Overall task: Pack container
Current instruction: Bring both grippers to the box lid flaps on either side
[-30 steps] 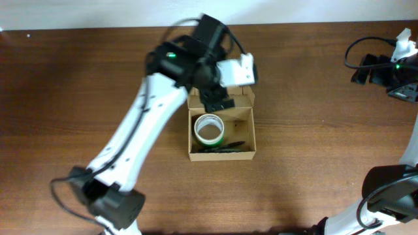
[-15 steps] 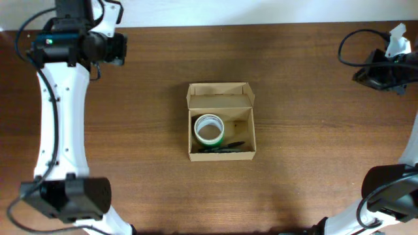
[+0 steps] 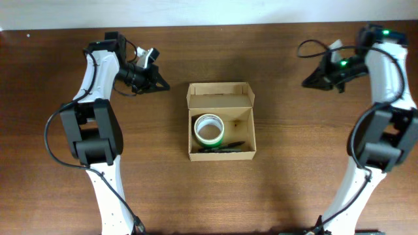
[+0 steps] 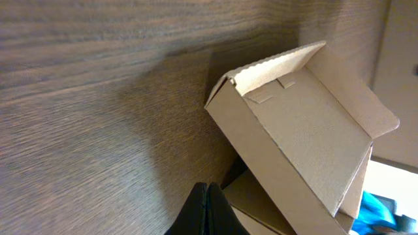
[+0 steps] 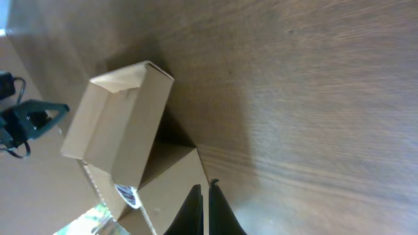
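Next, my right gripper comes in behind the lid and folds it closed together with my left gripper, because the container's flap lid (image 3: pixel 221 99) stands open behind the tape roll.
The container (image 3: pixel 221 155), a small tan cardboard box, sits mid-table with its flap lid (image 3: pixel 220 96) standing open at the back. Inside lie a white and green tape roll (image 3: pixel 209 129) and a dark pen-like thing (image 3: pixel 225 147). My left gripper (image 3: pixel 162 85) hovers left of the lid, shut and empty, pointing at the box. My right gripper (image 3: pixel 305 83) is off to the right of the lid, also shut on nothing. The left wrist view shows the lid (image 4: pixel 307 124) beyond my shut left gripper (image 4: pixel 208 189). The right wrist view shows the box (image 5: pixel 124 130) beyond my right gripper (image 5: pixel 204 189).
The brown wooden table (image 3: pixel 294 170) ends at a white wall (image 3: pixel 261 10) along the back. A black cable (image 3: pixel 312 47) loops off the right arm. Both arms' lower links rise from the front left (image 3: pixel 104 176) and front right (image 3: pixel 356 183).
My left arm left the spot above the box, swung left, then came down beside the lid. My right arm came in from the right edge toward the box.
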`<state>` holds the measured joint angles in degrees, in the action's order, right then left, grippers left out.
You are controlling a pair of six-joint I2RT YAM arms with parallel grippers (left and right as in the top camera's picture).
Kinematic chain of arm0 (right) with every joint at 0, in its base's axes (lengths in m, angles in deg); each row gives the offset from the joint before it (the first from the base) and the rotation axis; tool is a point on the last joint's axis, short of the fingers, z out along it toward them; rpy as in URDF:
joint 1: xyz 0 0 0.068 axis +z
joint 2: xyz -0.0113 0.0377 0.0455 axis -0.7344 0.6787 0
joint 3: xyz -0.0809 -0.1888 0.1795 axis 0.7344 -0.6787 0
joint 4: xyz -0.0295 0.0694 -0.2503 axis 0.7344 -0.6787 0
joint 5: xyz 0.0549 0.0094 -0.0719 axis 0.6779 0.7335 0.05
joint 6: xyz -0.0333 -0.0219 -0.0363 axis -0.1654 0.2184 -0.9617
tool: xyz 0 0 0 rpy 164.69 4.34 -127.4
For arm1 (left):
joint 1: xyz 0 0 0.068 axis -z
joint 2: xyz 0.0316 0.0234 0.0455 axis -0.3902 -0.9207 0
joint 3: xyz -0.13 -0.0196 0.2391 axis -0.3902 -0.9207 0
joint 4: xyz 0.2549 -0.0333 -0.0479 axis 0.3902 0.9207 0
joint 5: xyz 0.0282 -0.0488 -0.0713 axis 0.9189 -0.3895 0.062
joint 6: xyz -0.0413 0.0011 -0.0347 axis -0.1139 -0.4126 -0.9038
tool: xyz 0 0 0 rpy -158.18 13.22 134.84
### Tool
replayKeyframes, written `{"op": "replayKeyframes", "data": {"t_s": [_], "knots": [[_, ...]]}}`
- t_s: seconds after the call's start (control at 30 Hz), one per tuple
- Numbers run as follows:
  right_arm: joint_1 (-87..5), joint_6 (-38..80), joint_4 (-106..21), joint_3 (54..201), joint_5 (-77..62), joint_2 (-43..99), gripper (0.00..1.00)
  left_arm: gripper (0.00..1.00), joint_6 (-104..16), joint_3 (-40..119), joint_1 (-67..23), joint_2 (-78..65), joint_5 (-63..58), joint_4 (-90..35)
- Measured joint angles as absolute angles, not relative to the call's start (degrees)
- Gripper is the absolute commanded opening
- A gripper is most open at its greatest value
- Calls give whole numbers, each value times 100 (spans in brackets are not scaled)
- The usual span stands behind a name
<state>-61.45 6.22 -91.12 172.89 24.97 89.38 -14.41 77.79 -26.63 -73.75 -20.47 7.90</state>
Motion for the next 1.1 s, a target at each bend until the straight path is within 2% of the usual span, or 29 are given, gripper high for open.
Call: {"op": "replayKeyframes", "data": {"t_s": [0.4,0.87,1.1], "knots": [[-5170,578,-8613,17289,2631,9690,4,2,-1459,7679,-2547,-7880,-2275,1232],[-5094,589,-8207,16730,2648,9742,4,2,-1459,7390,-1839,-7886,-2515,663],[-4810,600,-7601,16378,3271,9790,4,2,-1459,7390,-1789,-7891,-2552,416]]}}
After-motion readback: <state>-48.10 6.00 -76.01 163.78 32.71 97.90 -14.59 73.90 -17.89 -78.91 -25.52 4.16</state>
